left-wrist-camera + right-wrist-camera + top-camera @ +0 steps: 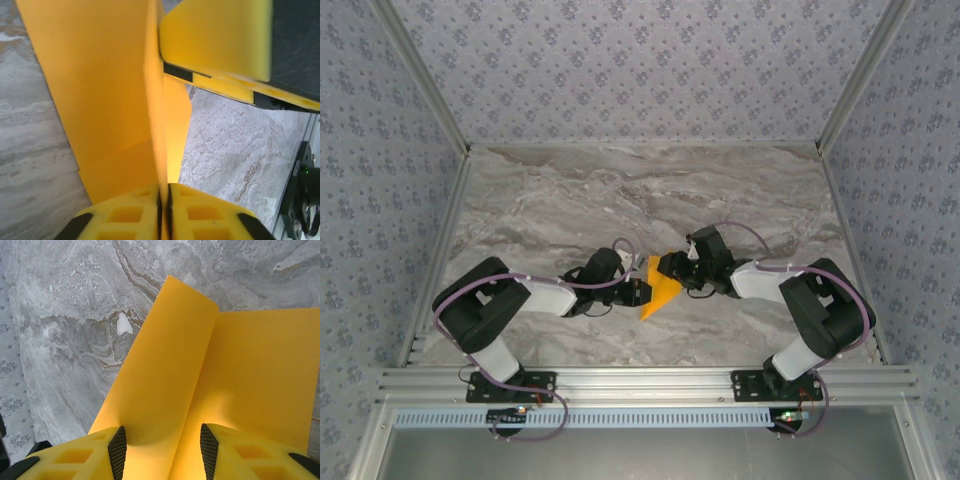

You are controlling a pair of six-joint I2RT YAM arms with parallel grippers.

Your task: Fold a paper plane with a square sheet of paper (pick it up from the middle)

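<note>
The paper's upright fold [155, 105] is pinched on edge in my left gripper, so the gripper should open, let the fold lean over, and bring its closed fingers onto the fold's narrow end [162, 172].
The orange sheet of paper [660, 290] is creased into a pointed wedge, lying on the table between the two arms with one flap raised, with its tip toward the near edge. My left gripper [642, 292] is shut on the paper's folded edge; in the left wrist view the pads [165, 200] pinch a thin upright fold of the paper [110, 100]. My right gripper [670, 268] meets the paper from the right. Its jaws [162, 450] stand apart, with the creased paper [200, 365] running between and beneath them. Both right fingers show against the paper.
The grey marbled table [620, 190] stretches behind the arms to the patterned walls. An aluminium rail [640, 380] carrying both arm bases runs along the near edge.
</note>
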